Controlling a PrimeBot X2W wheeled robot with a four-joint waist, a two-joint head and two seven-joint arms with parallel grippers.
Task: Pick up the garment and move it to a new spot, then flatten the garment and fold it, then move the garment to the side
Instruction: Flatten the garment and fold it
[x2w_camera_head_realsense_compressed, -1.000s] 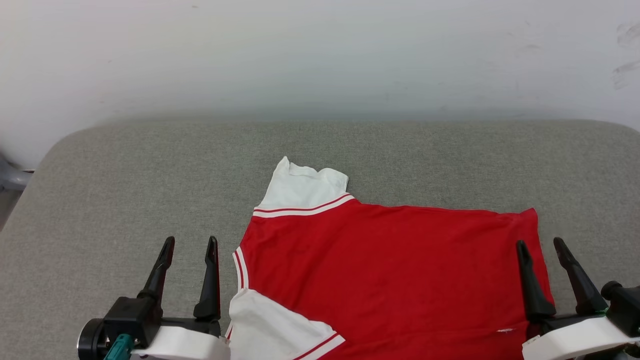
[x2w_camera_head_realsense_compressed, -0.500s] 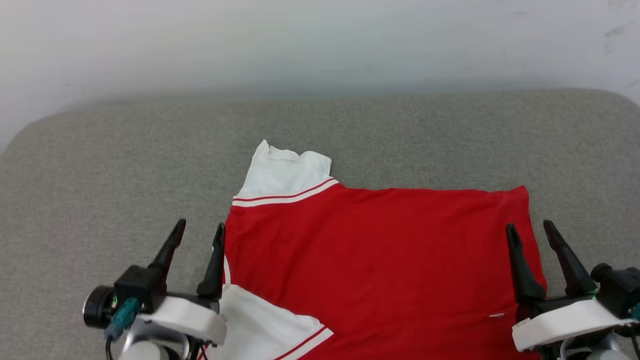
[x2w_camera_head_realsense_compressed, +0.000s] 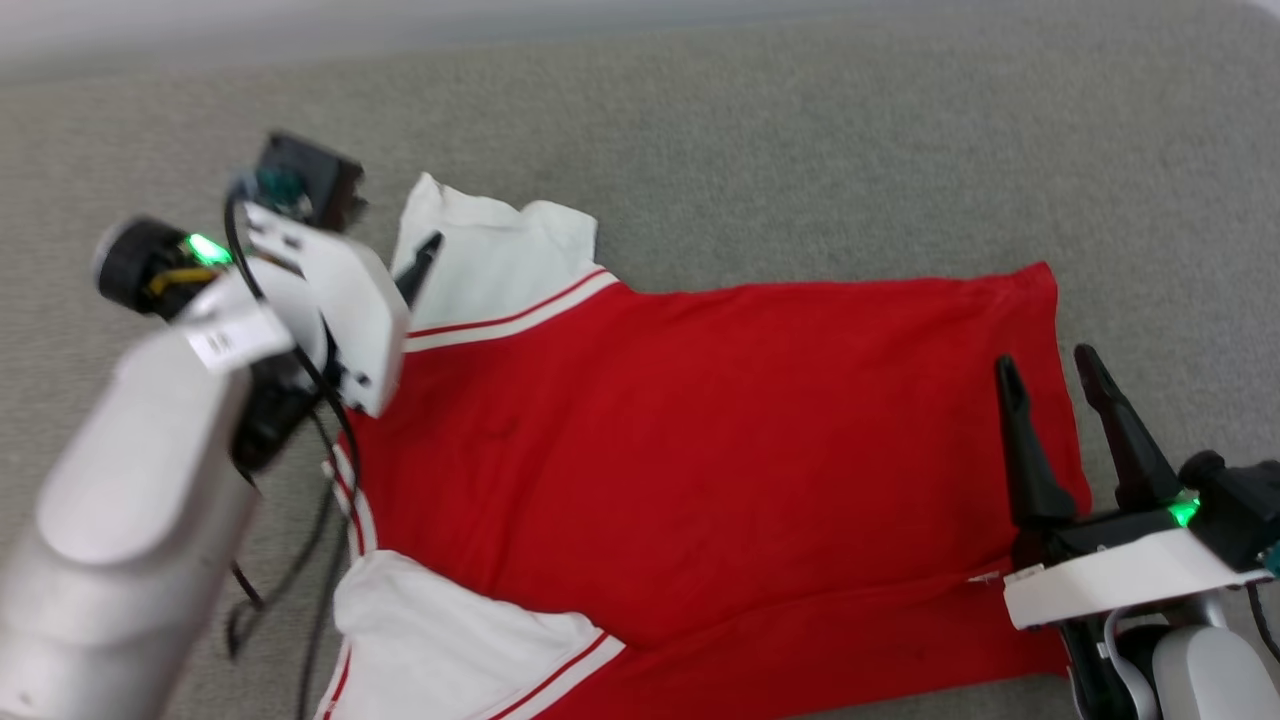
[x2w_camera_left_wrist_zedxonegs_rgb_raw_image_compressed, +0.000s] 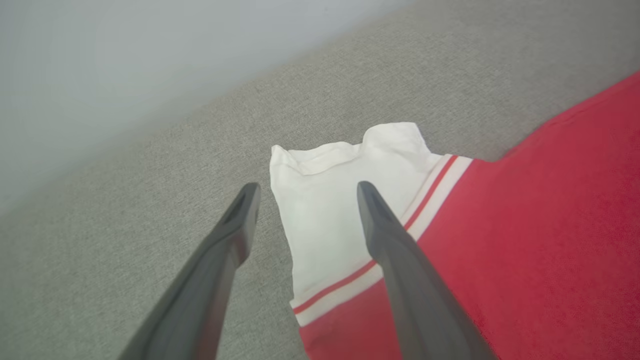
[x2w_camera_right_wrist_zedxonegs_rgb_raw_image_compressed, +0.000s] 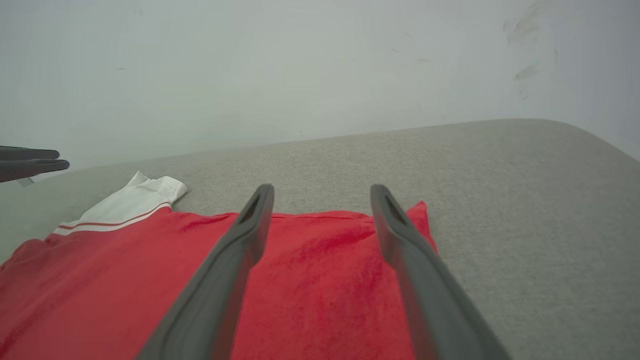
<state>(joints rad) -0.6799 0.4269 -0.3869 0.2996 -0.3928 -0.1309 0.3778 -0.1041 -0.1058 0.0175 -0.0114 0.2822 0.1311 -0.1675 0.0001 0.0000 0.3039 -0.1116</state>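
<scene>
A striped seam (x2w_camera_head_realsense_compressed: 528, 313) is joining the far white sleeve (x2w_camera_head_realsense_compressed: 504, 246) to the red body's far side, so that side should fold over too when I fold the sleeve over.
The garment (x2w_camera_head_realsense_compressed: 700, 430), a red shirt with white sleeves, lies spread flat on the grey cushion (x2w_camera_head_realsense_compressed: 800, 150), hem to the right. My left gripper (x2w_camera_left_wrist_zedxonegs_rgb_raw_image_compressed: 306, 186) hovers open above the far white sleeve (x2w_camera_left_wrist_zedxonegs_rgb_raw_image_compressed: 330, 200), one finger over the sleeve and the other over bare cushion. In the head view one of its fingertips (x2w_camera_head_realsense_compressed: 428, 250) shows past the raised wrist. My right gripper (x2w_camera_head_realsense_compressed: 1044, 358) stands open over the hem's right edge, nothing between its fingers. In the right wrist view the right gripper (x2w_camera_right_wrist_zedxonegs_rgb_raw_image_compressed: 322, 187) sits above the garment (x2w_camera_right_wrist_zedxonegs_rgb_raw_image_compressed: 320, 260).
A pale wall (x2w_camera_right_wrist_zedxonegs_rgb_raw_image_compressed: 300, 75) rises behind the cushion's far edge. The cushion's corner rounds off at the right (x2w_camera_right_wrist_zedxonegs_rgb_raw_image_compressed: 590, 135). Dark cables (x2w_camera_head_realsense_compressed: 300, 560) hang from my left arm beside the near white sleeve (x2w_camera_head_realsense_compressed: 450, 640).
The head camera has tipped downward. My left arm has lowered and reached forward from beside the near sleeve to over the far white sleeve. The right gripper stays by the hem.
</scene>
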